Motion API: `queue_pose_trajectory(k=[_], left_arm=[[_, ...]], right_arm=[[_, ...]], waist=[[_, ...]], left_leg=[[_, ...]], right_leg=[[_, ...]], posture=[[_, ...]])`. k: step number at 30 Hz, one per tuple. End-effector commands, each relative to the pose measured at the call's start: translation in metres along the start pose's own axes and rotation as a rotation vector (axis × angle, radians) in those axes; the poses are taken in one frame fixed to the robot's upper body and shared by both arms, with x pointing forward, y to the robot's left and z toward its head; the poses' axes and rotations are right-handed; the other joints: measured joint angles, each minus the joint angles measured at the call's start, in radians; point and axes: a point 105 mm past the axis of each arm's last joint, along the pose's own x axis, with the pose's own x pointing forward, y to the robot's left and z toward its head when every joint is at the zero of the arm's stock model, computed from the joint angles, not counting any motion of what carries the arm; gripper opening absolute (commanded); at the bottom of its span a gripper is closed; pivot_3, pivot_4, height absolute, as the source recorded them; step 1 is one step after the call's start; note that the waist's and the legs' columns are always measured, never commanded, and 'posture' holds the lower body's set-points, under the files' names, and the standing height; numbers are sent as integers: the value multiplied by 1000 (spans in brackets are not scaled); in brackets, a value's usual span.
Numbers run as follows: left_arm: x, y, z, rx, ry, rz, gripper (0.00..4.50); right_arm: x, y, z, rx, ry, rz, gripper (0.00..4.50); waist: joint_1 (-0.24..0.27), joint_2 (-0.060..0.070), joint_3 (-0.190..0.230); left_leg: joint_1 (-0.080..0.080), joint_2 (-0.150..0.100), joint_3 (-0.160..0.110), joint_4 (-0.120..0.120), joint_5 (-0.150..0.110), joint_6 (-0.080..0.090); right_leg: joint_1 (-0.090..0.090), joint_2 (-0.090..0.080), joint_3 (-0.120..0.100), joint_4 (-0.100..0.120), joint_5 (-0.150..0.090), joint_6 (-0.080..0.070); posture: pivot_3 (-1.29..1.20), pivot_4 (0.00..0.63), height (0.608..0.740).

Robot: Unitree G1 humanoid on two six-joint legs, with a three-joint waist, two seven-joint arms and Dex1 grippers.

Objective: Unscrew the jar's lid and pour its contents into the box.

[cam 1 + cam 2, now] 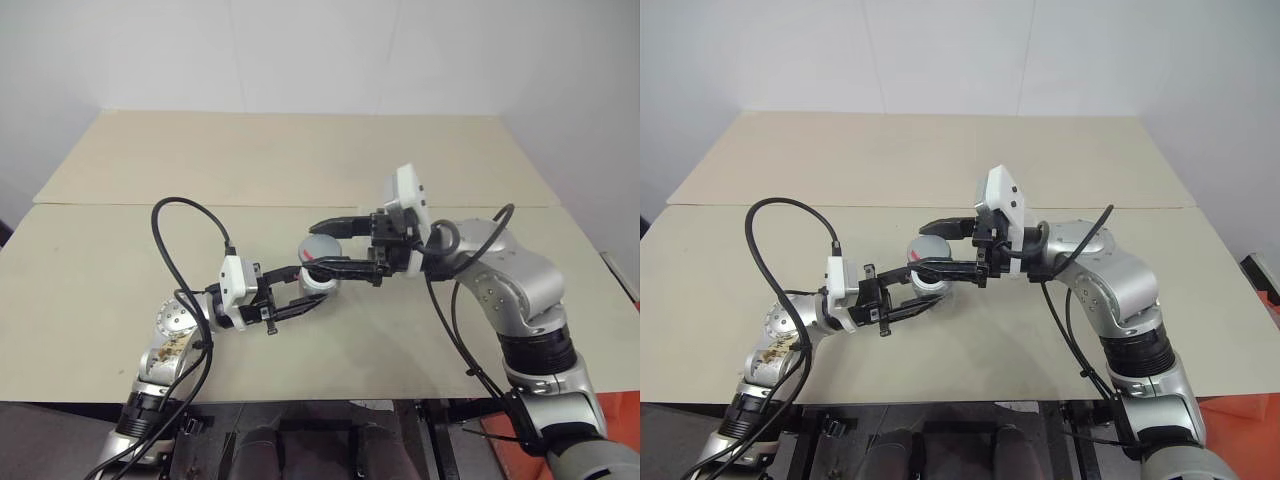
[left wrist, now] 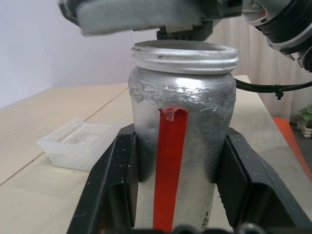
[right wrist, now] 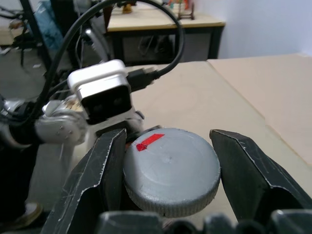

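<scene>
The grey lid is hanging clear above the jar's threaded opening [image 2: 185,55], so my right gripper should keep moving the lid away until it gets to the open front tabletop [image 1: 424,338].
The silvery jar [image 2: 183,126], marked with a red strip, stands upright with my left gripper [image 1: 312,285] shut on its body from both sides. Its threaded mouth is bare. Just above that mouth, with a small gap, hangs the grey lid [image 3: 170,168] with its red mark. My right gripper [image 1: 310,248] is shut on the lid's rim, reaching in from the right. In the head views the lid [image 1: 322,247] sits over the jar [image 1: 318,284] at the table's middle. The clear plastic box [image 2: 80,144] rests on the table beside the jar. The contents are hidden inside the jar.
The beige table [image 1: 300,160] is made of two boards with a seam running across behind the grippers. A black cable [image 1: 185,225] loops up from my left wrist. The table's front edge lies close below both arms.
</scene>
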Motion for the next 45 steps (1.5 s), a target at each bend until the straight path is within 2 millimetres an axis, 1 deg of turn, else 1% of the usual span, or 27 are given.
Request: queue_pose_trajectory(k=[1,3,5,7,10,14,18,21,23,25,27,28,29,33,35,37,40,42,45], left_arm=[[0,4,15,40,-40,31,1853],[-1,7,17,45,-36,51,1853],[-3,11,18,33,-33,78,1853],[-4,19,20,2,-36,117,1853],[-3,30,20,4,-24,154,1853],[-3,42,12,46,40,176,1853],[-3,47,12,48,47,175,1853],[-2,48,11,51,51,171,1853],[0,49,10,47,53,174,1853],[2,50,9,43,53,176,1853],[4,51,9,43,55,177,1853],[5,52,8,48,64,185,1853],[6,54,7,47,71,194,1853],[13,66,0,70,122,246,1853],[23,78,-5,104,180,274,1853],[36,92,-8,125,226,303,1853],[59,113,-9,130,272,330,1853],[73,126,-10,133,296,353,1853],[97,141,-12,193,351,385,1853]], right_arm=[[-25,-21,17,-60,-36,-186,2702],[-42,-30,13,-56,-4,-297,2702],[-60,-33,-1,-73,90,-382,2702],[-77,-33,-17,-30,170,-458,2702],[-96,-25,-53,56,325,-549,2702],[-114,-4,-103,146,550,-611,2702],[-128,5,-130,254,643,-699,2702],[-136,7,-140,267,711,-731,2702],[-138,9,-141,270,716,-734,2702],[-137,9,-138,252,712,-727,3423],[-137,6,-134,248,697,-738,3908],[-137,6,-131,244,695,-738,4305],[-137,5,-127,233,693,-735,4488],[-139,-1,-115,175,693,-773,4488],[-139,-12,-103,155,649,-829,4488],[-135,-18,-91,128,603,-847,4488],[-124,-22,-77,89,549,-832,4488],[-118,-23,-73,80,527,-831,4488],[-111,-25,-68,65,489,-839,4488]], waist=[[3,0,0],[7,0,0],[11,0,0],[14,0,0],[13,0,0],[11,0,0],[0,0,0],[0,0,0],[0,0,0],[2,0,0],[3,0,0],[3,0,0],[4,0,0],[4,-1,0],[4,-1,0],[6,-1,0],[14,-1,1],[19,-1,1],[22,-1,1]], left_leg=[[0,0,0,0,0,0],[0,0,0,0,0,0],[-1,0,0,0,0,0],[-1,0,0,0,0,0],[-1,0,0,0,0,1],[-1,-1,0,0,0,1],[-1,-1,0,0,0,1],[-1,-1,0,0,0,1],[0,-1,0,0,0,1],[0,-1,0,0,0,1],[0,-1,0,0,0,1],[-1,-1,0,0,0,1],[-1,-1,0,0,0,1],[-1,-1,-1,0,0,1],[0,-1,-1,0,0,1],[-1,-2,-1,1,0,1],[-1,-2,-2,1,0,1],[-3,-3,-2,1,0,1],[-6,-4,-3,1,-1,2]], right_leg=[[0,0,0,0,0,0],[0,0,0,0,0,0],[0,0,0,-1,0,0],[0,-1,0,-2,0,0],[0,0,0,-2,0,0],[0,0,0,-1,0,0],[0,0,1,-1,0,0],[0,0,1,-1,0,0],[1,0,1,-2,0,1],[1,0,1,-2,0,1],[1,0,1,-2,0,1],[1,0,1,-2,0,1],[1,0,1,-2,0,1],[1,0,1,-2,0,1],[1,0,1,-2,0,1],[1,0,1,-2,0,1],[1,0,1,-3,0,2],[1,0,0,-4,1,2],[-1,0,0,-5,0,3]], posture=[[0,150,740],[0,150,740],[0,150,740],[0,150,740],[0,150,740],[0,150,740],[0,150,740],[0,150,740],[0,150,740],[0,150,740],[0,150,740],[0,150,740],[0,150,740],[0,150,740],[0,150,740],[0,150,740],[0,150,740],[0,150,740],[0,150,740]])
